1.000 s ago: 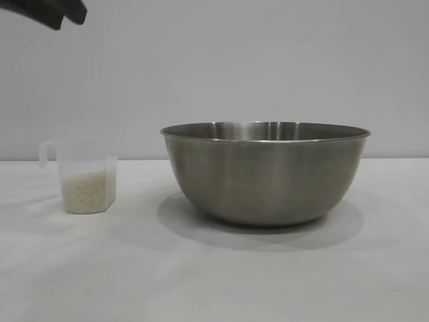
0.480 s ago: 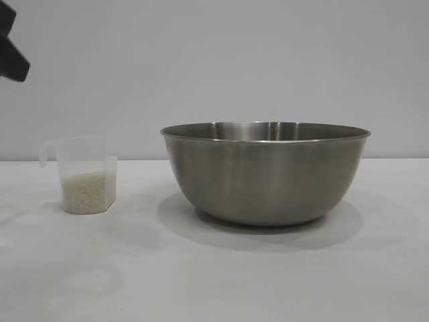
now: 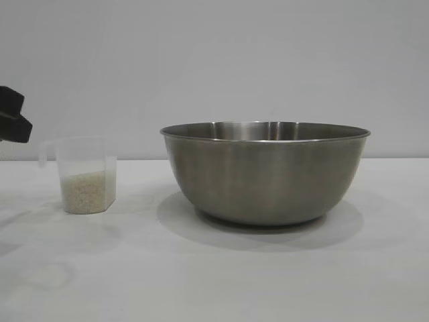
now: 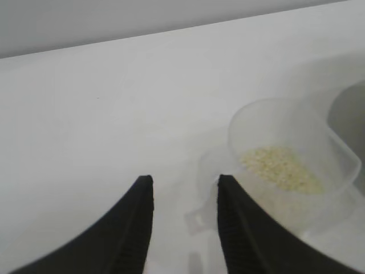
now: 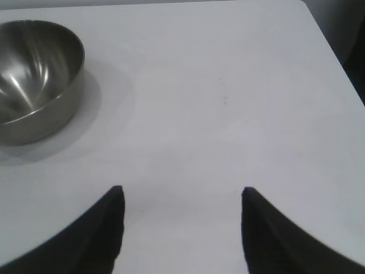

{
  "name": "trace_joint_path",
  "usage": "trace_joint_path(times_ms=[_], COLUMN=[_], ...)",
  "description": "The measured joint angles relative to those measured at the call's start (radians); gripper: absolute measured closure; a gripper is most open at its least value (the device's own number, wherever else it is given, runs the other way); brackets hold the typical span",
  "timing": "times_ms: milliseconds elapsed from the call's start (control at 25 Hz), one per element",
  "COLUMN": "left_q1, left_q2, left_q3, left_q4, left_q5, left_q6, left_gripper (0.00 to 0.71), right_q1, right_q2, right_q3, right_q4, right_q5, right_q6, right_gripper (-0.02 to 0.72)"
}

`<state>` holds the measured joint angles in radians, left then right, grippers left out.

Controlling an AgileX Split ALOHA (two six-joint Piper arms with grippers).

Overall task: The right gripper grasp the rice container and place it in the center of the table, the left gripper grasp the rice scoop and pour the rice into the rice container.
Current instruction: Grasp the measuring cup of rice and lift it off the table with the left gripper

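The rice scoop's wide open rim (image 3: pixel 82 139) is above loose grains (image 3: pixel 84 193), so the rice will flow out and the scoop will end up empty when I pour.
The steel rice container (image 3: pixel 265 171) stands upright near the middle of the white table (image 3: pixel 214 282); it also shows in the right wrist view (image 5: pixel 34 80), empty. The clear rice scoop (image 3: pixel 84 176) stands upright at the left, with rice (image 3: pixel 84 191) in its lower part. My left gripper (image 3: pixel 12 124) hangs at the far left edge, just above and left of the scoop's handle. In the left wrist view it (image 4: pixel 183 181) is open, with the scoop (image 4: pixel 291 165) beside one finger and its handle (image 4: pixel 199 217) between the fingers. My right gripper (image 5: pixel 179 194) is open over bare table, away from the container.
The table's far right corner and edge (image 5: pixel 328 51) show in the right wrist view. A plain grey wall (image 3: pixel 214 60) stands behind the table.
My left gripper has come down along the left edge, from the top left corner to just above the scoop's handle. The scoop and the container have not moved.
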<state>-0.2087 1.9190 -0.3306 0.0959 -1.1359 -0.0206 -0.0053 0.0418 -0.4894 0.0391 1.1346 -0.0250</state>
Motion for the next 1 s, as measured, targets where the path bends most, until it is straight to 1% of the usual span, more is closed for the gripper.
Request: trace_joint_path(times_ms=[160, 520, 760, 1000], left_q1=[0.0, 0.0, 0.0, 0.0], left_q2=[0.035, 0.041, 0.097, 0.128], left_q3=[-0.002, -0.002, -0.003, -0.052], left_q4=[0.0, -0.007, -0.008, -0.01], left_q5=[0.0, -0.001, -0.006, -0.006], left_q6=[0.0, 0.004, 0.004, 0.004], left_gripper=[0.492, 0.492, 0.492, 0.492], right_q1=[0.0, 0.0, 0.0, 0.0], right_q2=[0.0, 0.0, 0.0, 0.0], right_q3=[0.0, 0.0, 0.0, 0.0], right_q4=[0.0, 0.0, 0.0, 0.0], right_q5=[0.0, 0.0, 0.0, 0.0], right_q6=[0.0, 0.0, 0.0, 0.002], right_gripper=[0.322, 0.322, 0.322, 0.322])
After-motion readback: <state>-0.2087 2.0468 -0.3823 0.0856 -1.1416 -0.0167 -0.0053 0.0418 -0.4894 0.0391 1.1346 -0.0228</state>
